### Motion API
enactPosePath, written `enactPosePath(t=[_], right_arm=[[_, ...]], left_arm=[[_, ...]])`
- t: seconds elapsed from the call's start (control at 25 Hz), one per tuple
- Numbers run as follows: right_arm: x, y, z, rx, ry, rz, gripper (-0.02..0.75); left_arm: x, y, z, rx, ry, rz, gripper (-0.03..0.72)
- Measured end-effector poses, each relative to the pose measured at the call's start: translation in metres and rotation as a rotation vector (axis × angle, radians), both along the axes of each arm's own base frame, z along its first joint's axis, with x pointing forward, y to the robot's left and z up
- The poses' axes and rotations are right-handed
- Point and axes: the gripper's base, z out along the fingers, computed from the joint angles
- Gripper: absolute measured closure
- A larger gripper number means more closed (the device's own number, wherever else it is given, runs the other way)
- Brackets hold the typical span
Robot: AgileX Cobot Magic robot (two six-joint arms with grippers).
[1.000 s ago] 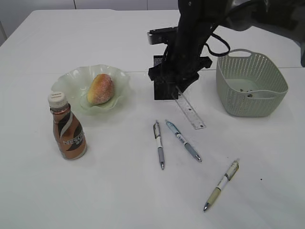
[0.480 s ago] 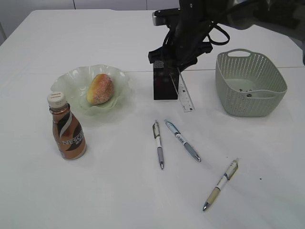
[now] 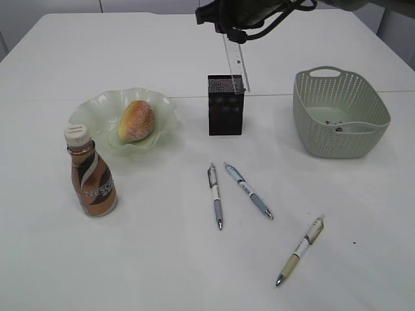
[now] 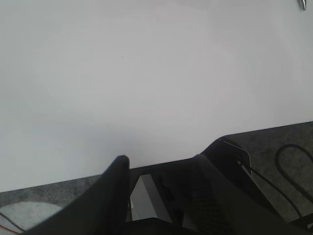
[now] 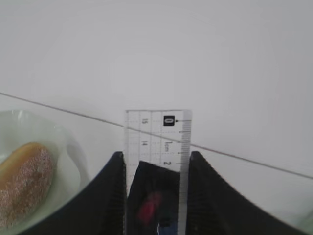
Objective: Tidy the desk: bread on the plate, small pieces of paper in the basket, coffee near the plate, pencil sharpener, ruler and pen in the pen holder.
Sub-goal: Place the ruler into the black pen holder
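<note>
The ruler's lower end is slanting over the pen holder's front corner [image 3: 242, 92]. So my right gripper should raise the ruler and move it over the pen holder's opening [image 3: 224, 84] before lowering it.
My right gripper [image 3: 235, 27] is shut on the clear ruler [image 3: 235, 61], which hangs upright with its lower end just over the black pen holder [image 3: 225, 107]. In the right wrist view the ruler [image 5: 157, 134] sits between the fingers [image 5: 113, 186], with the holder [image 5: 154, 196] below and a blurred red thing inside it. Bread [image 3: 137, 120] lies on the green plate [image 3: 162, 103]. The coffee bottle [image 3: 91, 173] stands in front of the plate. Three pens [image 3: 215, 195] [image 3: 249, 190] [image 3: 300, 251] lie on the table. My left gripper [image 4: 168, 156] is open and empty.
A grey-green basket [image 3: 363, 139] stands at the right, with small bits on its floor [image 3: 334, 122]. The left wrist view shows bare white tabletop, its near edge [image 4: 161, 159], and dark floor with cables beyond. The pencil sharpener cannot be made out for certain.
The right arm has lifted the ruler from the table beside the pen holder up and back. The ruler now hangs upright over the holder. Nothing else has moved.
</note>
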Motion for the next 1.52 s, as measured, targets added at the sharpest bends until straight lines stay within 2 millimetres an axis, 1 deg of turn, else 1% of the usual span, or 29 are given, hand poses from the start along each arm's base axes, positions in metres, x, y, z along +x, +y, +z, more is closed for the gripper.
enactPosePath(t=[0.24,0.36,0.48,0.56,0.68,0.84,0.96,1.2,1.28,1.44,1.52], right_arm=[[0.009,0.004,0.015,0.011,-0.228,0.049,0.442],[0.012,0.006,0.016,0.023,-0.324,0.083,0.442],[0.014,0.005,0.006,0.038,-0.381,0.118,0.442],[0.014,0.004,-0.007,0.055,-0.4,0.141,0.442],[0.015,-0.003,-0.02,0.068,-0.416,0.152,0.442],[0.018,-0.012,-0.022,0.057,-0.467,0.171,0.442],[0.021,-0.011,-0.025,0.073,-0.514,0.194,0.442],[0.028,-0.007,-0.056,0.053,-0.504,0.224,0.442],[0.03,-0.009,-0.062,0.044,-0.499,0.225,0.442],[0.033,-0.015,-0.068,0.04,-0.498,0.22,0.442],[0.034,-0.014,-0.072,0.045,-0.506,0.227,0.442]], left_arm=[[0.0,0.0,0.0,0.004,-0.001,0.0,0.381],[0.0,0.0,0.0,0.005,-0.001,0.0,0.381],[0.0,0.0,0.0,0.006,-0.001,0.001,0.38],[0.0,0.001,0.0,0.007,-0.001,0.001,0.381],[0.0,0.001,0.0,0.007,-0.001,0.001,0.381],[0.0,0.001,0.0,0.015,-0.003,0.001,0.381],[0.0,0.002,0.0,0.022,-0.004,0.002,0.381],[0.0,0.002,0.0,0.026,-0.005,0.002,0.381],[0.0,0.002,0.0,0.028,-0.005,0.003,0.381],[0.001,0.003,0.0,0.032,-0.006,0.003,0.381],[0.001,0.003,0.0,0.036,-0.007,0.003,0.381]])
